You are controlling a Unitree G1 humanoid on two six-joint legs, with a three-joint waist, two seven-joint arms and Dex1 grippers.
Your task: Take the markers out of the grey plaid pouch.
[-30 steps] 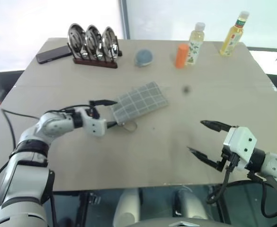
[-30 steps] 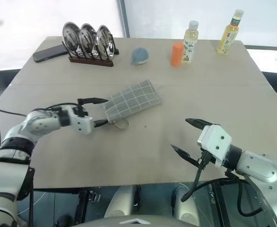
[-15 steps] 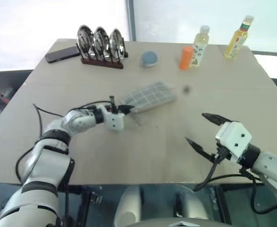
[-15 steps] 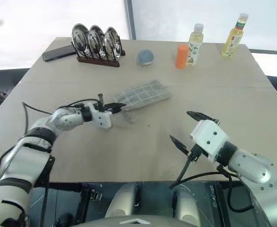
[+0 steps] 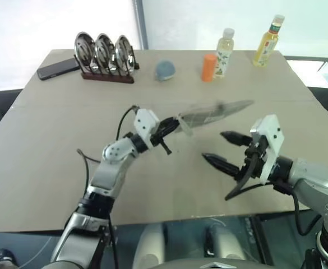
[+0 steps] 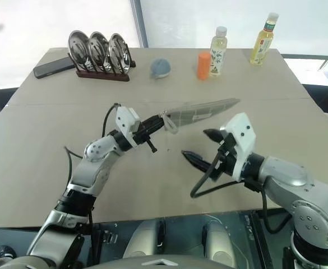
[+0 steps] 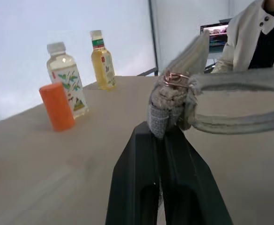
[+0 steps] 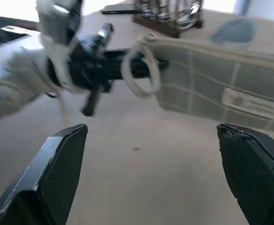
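I expect the grey plaid pouch's upper edge [image 5: 209,115] to spread wide when I open the pouch, because a pale rim [image 8: 211,48] runs along that edge.
The grey plaid pouch [image 5: 217,111] hangs in the air above the middle of the table, nearly level and seen edge-on. My left gripper [image 5: 172,124] is shut on its near end, where a small metal ring [image 7: 174,77] and a pale loop [image 8: 139,70] dangle. Just to the right of and below the pouch, my right gripper [image 5: 214,147] stands wide open and holds nothing, one black finger [image 8: 64,159] on each side of the view. The markers are out of view.
Along the table's far edge stand a rack of metal plates [image 5: 102,51], a dark phone [image 5: 57,68], a round blue-grey object [image 5: 165,69], an orange cylinder [image 5: 208,66] and two bottles [image 5: 225,45] [image 5: 264,40]. A person in a pale jacket [image 7: 254,33] sits beyond the table.
My left gripper shut on the pouch's end, lifted it off the table and carried it rightward while rolling. The open right gripper rose and moved in toward the pouch.
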